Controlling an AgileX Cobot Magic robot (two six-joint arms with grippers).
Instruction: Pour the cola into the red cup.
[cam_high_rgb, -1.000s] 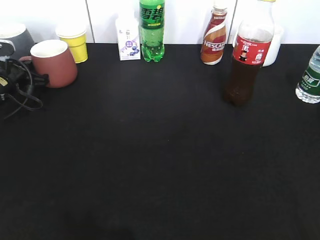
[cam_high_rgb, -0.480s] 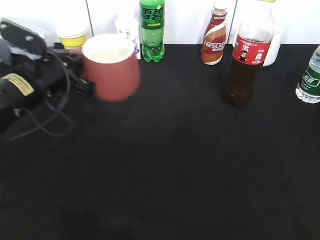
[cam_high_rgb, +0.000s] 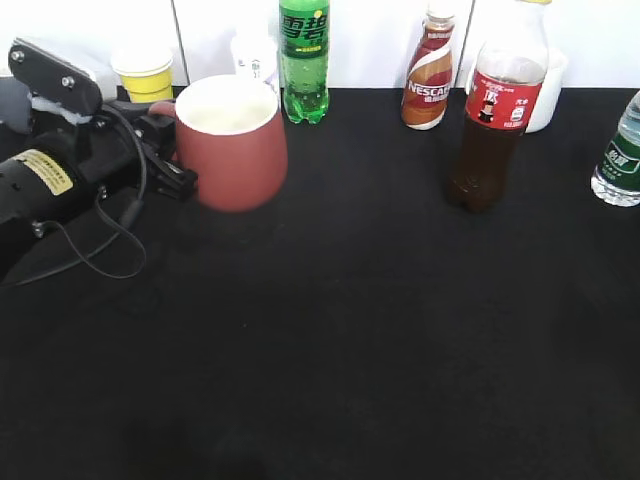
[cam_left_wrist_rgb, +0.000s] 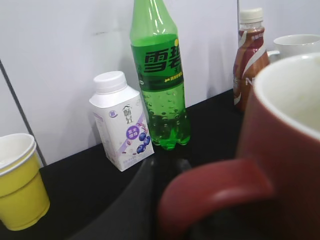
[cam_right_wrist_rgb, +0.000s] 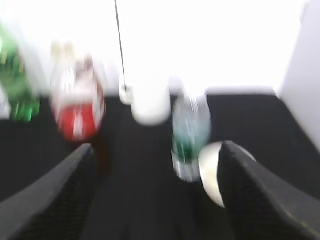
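The cola's level should drop below the red label when I pour from the cola bottle (cam_high_rgb: 500, 105), and some cola should stay behind, because dark liquid (cam_high_rgb: 486, 155) reaches the label.
The red cup (cam_high_rgb: 235, 150) is upright at the back left of the black table, with its white inside showing. My left gripper (cam_high_rgb: 168, 150) is shut on its loop handle; in the left wrist view the cup (cam_left_wrist_rgb: 285, 150) fills the right side and the gripper (cam_left_wrist_rgb: 175, 172) is clamped on the handle. The cup is held up clear of the table. The cola bottle (cam_high_rgb: 492, 130) stands at the back right, with dark liquid and a red label. In the blurred right wrist view my right gripper (cam_right_wrist_rgb: 157, 190) is open and empty, with the cola bottle (cam_right_wrist_rgb: 80, 107) ahead of it to the left.
Along the back wall stand a yellow paper cup (cam_high_rgb: 148, 75), a small milk carton (cam_high_rgb: 255, 55), a green Sprite bottle (cam_high_rgb: 304, 60), a Nescafe bottle (cam_high_rgb: 428, 75) and a white mug (cam_high_rgb: 550, 95). A water bottle (cam_high_rgb: 620, 155) is at the right edge.
My left gripper has lifted the red cup from the far left and carried it right and forward. It is now steadier and slightly further right. The cola bottle has not moved.
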